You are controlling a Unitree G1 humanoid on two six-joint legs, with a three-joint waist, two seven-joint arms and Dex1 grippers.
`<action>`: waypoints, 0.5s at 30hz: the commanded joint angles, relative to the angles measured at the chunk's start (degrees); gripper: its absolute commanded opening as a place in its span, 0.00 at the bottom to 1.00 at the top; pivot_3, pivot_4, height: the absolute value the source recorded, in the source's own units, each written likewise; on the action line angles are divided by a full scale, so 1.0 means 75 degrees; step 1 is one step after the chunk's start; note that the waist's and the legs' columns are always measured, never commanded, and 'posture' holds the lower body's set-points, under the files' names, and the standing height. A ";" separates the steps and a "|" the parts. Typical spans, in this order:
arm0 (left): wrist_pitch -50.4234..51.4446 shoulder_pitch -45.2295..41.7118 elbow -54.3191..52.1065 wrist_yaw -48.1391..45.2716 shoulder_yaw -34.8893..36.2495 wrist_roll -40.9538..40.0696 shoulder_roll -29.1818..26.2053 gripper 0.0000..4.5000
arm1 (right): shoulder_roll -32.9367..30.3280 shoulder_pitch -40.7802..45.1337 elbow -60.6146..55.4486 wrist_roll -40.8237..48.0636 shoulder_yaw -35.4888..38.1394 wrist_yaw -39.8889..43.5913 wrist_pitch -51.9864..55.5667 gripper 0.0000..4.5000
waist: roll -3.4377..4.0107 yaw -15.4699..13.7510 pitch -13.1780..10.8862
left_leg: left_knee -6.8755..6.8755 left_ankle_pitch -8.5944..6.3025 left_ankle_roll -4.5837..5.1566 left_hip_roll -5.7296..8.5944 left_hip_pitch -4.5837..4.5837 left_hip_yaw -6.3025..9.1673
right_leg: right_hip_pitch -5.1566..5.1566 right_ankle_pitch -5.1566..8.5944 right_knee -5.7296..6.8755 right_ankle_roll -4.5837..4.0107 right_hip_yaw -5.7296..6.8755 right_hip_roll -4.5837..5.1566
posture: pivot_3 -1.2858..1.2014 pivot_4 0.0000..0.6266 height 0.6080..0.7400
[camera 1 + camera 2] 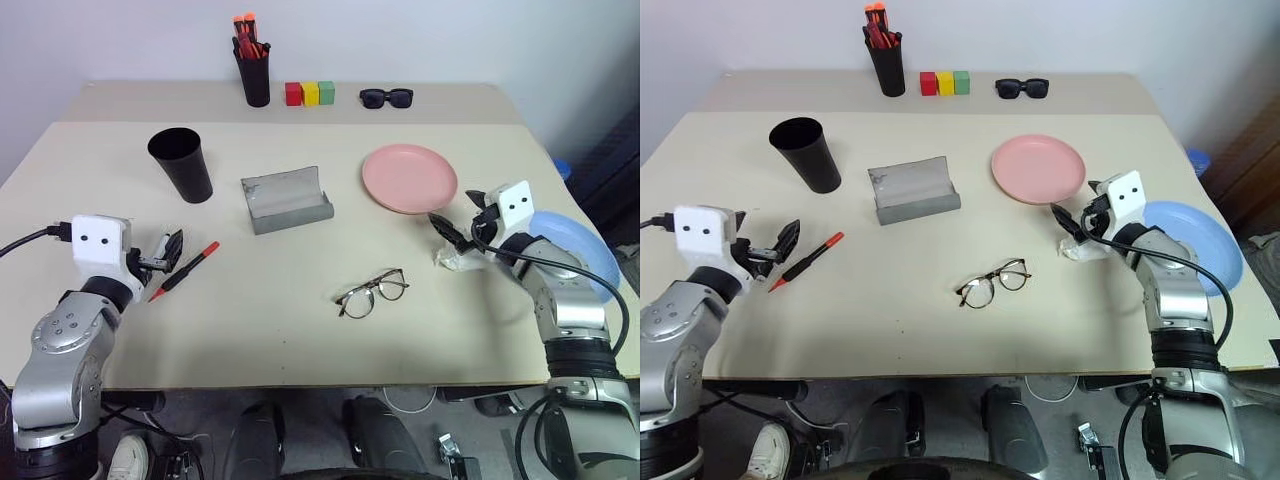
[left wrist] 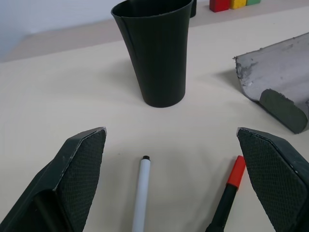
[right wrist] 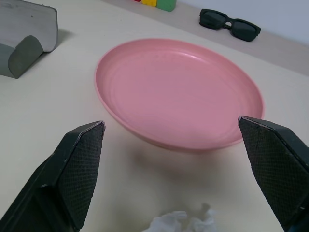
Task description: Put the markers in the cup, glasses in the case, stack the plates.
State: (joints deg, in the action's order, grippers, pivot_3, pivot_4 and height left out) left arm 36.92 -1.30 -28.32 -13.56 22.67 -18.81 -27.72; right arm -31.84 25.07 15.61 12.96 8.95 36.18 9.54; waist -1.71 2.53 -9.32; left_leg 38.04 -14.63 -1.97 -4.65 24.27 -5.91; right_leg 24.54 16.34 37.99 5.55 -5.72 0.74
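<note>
The red-capped marker is clear of the white marker (image 2: 141, 193), so my left gripper should keep going toward the red-capped marker's black body (image 1: 183, 274) until its open fingers are on both sides of it.
My left gripper (image 1: 168, 252) stands open near the table's left front, just in front of two markers: a red-capped one (image 1: 184, 271) and a white-barrelled one (image 2: 141, 193). Beyond them is the black cup (image 1: 181, 164), upright. The grey case (image 1: 286, 200) lies open at mid-table, and the wire-framed glasses (image 1: 372, 292) rest nearer the front. On the right, my right gripper (image 1: 460, 215) is open and points at the pink plate (image 3: 178, 92), short of its rim. The blue plate (image 1: 575, 250) lies behind that arm, by the right edge.
A crumpled white tissue (image 1: 455, 260) lies under the right gripper. Along the back stand a black pen holder (image 1: 253, 70) with orange-topped pens, three coloured blocks (image 1: 309, 94) and black sunglasses (image 1: 386, 97). The blue plate overhangs the table's right edge.
</note>
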 commanded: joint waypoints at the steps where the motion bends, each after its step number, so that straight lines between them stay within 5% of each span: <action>1: 0.0045 -0.0053 -0.0400 0.0019 -0.0180 0.0069 -0.0067 0.99 | 0.0140 0.0384 -0.0170 -0.0030 -0.0112 -0.0075 -0.0021 1.00 | 0.0001 0.0014 0.0000 | 0.0000 0.0000 0.0000 0.0000 -0.0001 0.0000 | 0.0000 0.0000 0.0001 0.0000 0.0000 -0.0001 | 0.52 0.24 0.87; 15: 0.2413 -0.0290 -0.0072 -0.1048 -0.0807 -0.0613 -0.1289 0.99 | 0.0395 -0.0733 -0.3323 -0.0044 -0.2203 0.1230 0.0572 1.00 | 0.0001 -0.0026 0.0001 | 0.0004 0.0000 -0.0001 -0.0002 0.0000 0.0006 | 0.0003 0.0001 0.0012 -0.0001 0.0006 -0.0001 | 0.52 0.24 0.87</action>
State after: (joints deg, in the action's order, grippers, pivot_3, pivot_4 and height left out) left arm 51.62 -1.67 -28.95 -22.13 16.48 -23.02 -36.11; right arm -28.42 19.69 -5.22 11.61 -7.53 44.43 13.57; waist -1.71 2.34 -9.32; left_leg 38.11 -14.63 -1.98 -4.66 24.28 -5.86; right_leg 24.55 16.36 38.08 5.52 -5.67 0.73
